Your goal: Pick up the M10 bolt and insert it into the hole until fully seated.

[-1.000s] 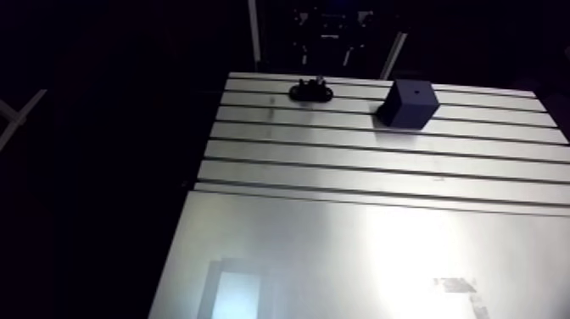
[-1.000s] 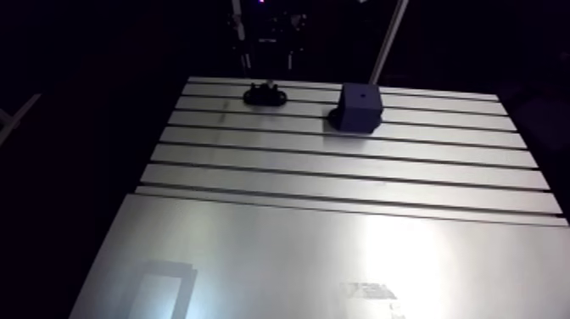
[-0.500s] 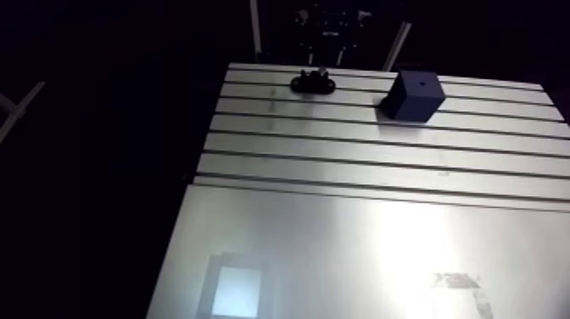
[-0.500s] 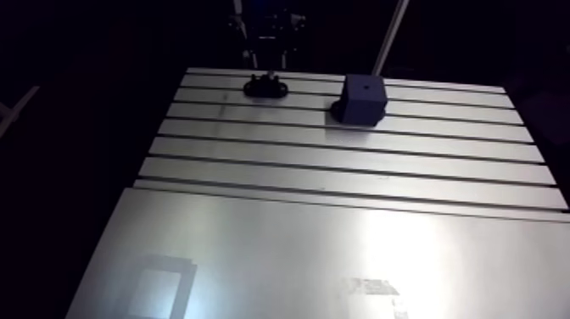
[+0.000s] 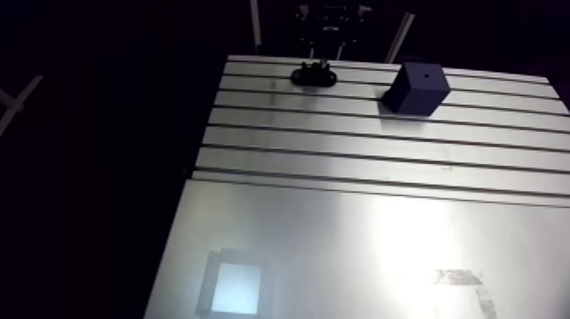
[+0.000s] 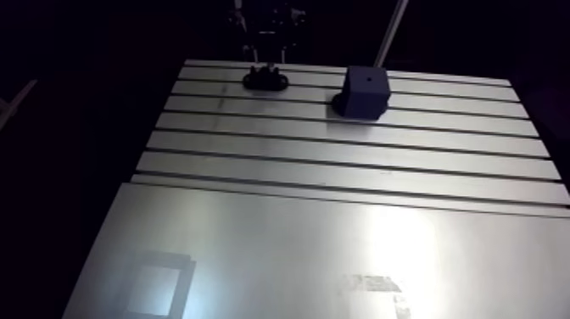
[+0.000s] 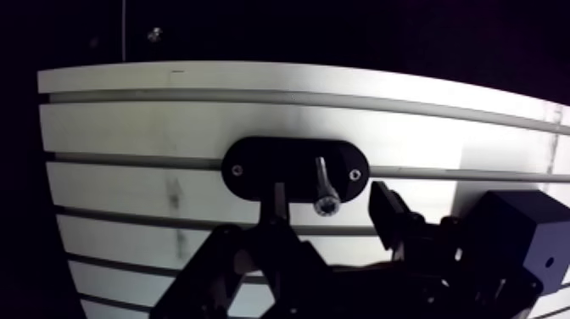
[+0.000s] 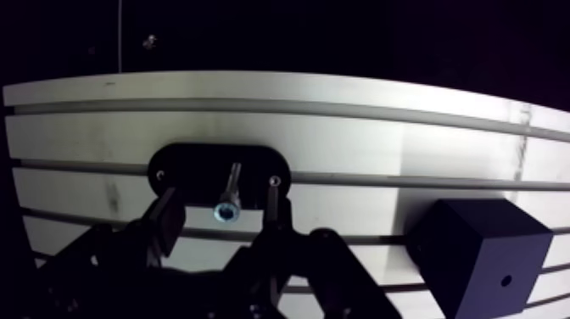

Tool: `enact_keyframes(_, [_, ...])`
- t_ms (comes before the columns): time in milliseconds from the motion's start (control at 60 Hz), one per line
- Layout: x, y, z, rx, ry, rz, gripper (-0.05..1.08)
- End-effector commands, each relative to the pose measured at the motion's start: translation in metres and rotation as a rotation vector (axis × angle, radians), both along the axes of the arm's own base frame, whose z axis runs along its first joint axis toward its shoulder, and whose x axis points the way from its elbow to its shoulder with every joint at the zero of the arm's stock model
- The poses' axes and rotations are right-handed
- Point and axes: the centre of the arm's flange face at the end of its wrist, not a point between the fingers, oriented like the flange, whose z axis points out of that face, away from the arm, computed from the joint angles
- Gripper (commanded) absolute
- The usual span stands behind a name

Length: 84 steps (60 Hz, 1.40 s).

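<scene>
The black oval holder (image 7: pixel 284 159) is held down by screws at both ends (image 7: pixel 355 175), so it will stay in place when I lift out the M10 bolt.
A black oval holder (image 7: pixel 294 169) lies on the slotted table (image 5: pixel 365 161) near its far edge. The M10 bolt (image 7: pixel 323 187) stands in it, with its socket head towards the camera. In the wrist view my gripper (image 7: pixel 329 200) is open. One finger (image 7: pixel 276 204) is on each side of the bolt, and neither touches it. A dark cube block (image 5: pixel 416 87) with a small hole in its top face stands to the right of the holder (image 5: pixel 313 75). Beside the gripper, the block (image 8: pixel 479 254) shows the same hole.
Long T-slots run across the far half of the table, and a smooth plate (image 5: pixel 356 254) with bright glare covers the near half. The table's far edge (image 7: pixel 288 69) lies just beyond the holder, and its left edge drops into darkness.
The whole scene view has shifted slightly. Holder, bolt and block keep their places on the table.
</scene>
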Motion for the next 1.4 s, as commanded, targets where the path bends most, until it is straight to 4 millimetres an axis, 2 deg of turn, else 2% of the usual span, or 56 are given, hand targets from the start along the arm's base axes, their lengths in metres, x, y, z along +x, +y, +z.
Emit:
enact_keyframes(17, [0.0007, 0.0, -0.0023, 0.0, -0.004, 0.0, 0.44])
enact_keyframes(317, [0.0048, -0.006, -0.0058, -0.001, -0.014, 0.009, 0.44])
enact_keyframes(1400, [0.0047, -0.0035, -0.0064, 0.004, -0.014, 0.008, 0.47])
